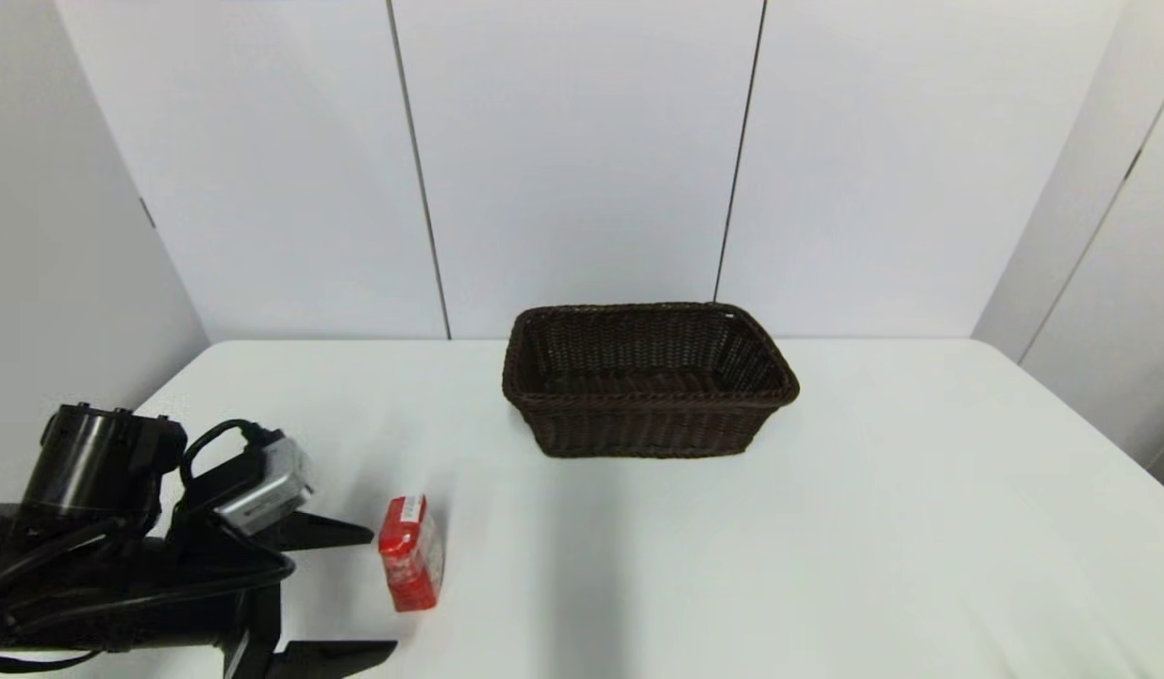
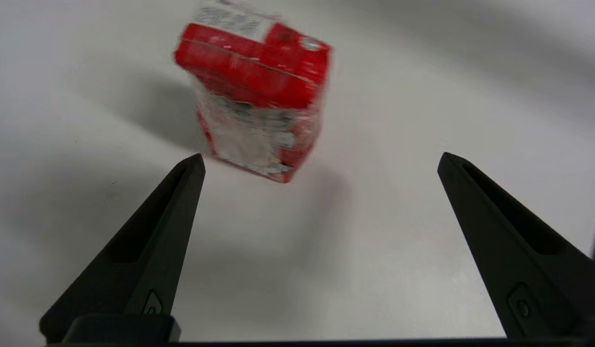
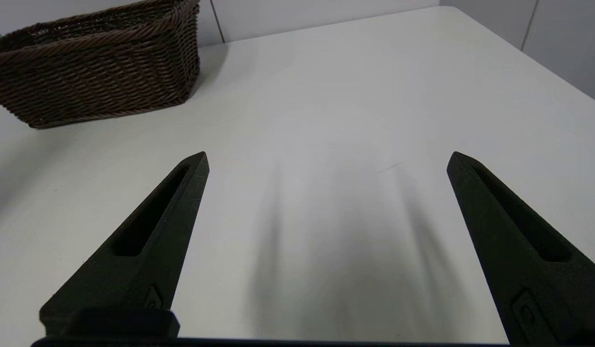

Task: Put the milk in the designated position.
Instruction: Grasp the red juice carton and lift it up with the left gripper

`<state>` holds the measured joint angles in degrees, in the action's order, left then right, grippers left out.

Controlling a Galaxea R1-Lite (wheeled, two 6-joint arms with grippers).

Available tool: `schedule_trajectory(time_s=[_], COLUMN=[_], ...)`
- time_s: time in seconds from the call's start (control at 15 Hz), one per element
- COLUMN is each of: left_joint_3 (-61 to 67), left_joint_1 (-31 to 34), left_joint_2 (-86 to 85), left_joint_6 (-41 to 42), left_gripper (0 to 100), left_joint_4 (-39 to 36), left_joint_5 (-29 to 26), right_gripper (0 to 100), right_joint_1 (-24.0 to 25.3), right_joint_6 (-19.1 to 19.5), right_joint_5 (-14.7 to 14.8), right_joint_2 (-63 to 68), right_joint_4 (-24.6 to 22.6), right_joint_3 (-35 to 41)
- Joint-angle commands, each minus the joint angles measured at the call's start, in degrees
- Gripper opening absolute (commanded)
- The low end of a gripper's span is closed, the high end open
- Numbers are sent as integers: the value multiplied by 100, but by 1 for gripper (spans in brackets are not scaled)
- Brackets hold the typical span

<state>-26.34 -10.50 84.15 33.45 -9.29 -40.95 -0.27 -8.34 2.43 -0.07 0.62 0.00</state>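
Note:
My left gripper needs to center both fingers around the milk (image 1: 411, 554) before they close, because the milk stands beyond their ends, close to the far finger.
The milk (image 1: 411, 553), a small red carton with a white label on top, stands upright on the white table at the front left. My left gripper (image 1: 379, 591) is open just left of it, its two black fingers spread wide and holding nothing. From the left wrist camera the milk (image 2: 256, 94) stands just beyond the fingertips, a little toward one finger (image 2: 153, 246), apart from both. My right gripper (image 3: 326, 161) is open over bare tabletop and does not show in the head view. The designated position carries no mark I can see.
A dark brown wicker basket (image 1: 647, 379) stands at the middle back of the table, its inside showing nothing. It also shows in the right wrist view, basket (image 3: 92, 72), beyond the fingers. White wall panels rise behind the table's far edge.

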Motion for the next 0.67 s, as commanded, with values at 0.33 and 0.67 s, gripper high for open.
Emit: schedule_trajectory(time_s=[0.33,0.67], left_joint_3=[59,235], left_joint_1=[-321,-682], left_joint_2=[93,-30], left_joint_6=[-1578,-1508], left_gripper=[100,100], left_joint_4=[-899,-908], left_joint_5=[1353,1019], right_gripper=[100,100], right_joint_1=[0,0], right_joint_6=[-1,8], right_joint_5=[4,4], right_joint_2=[7,7], right_joint_4=[-1,-1], right_joint_3=[0,0])
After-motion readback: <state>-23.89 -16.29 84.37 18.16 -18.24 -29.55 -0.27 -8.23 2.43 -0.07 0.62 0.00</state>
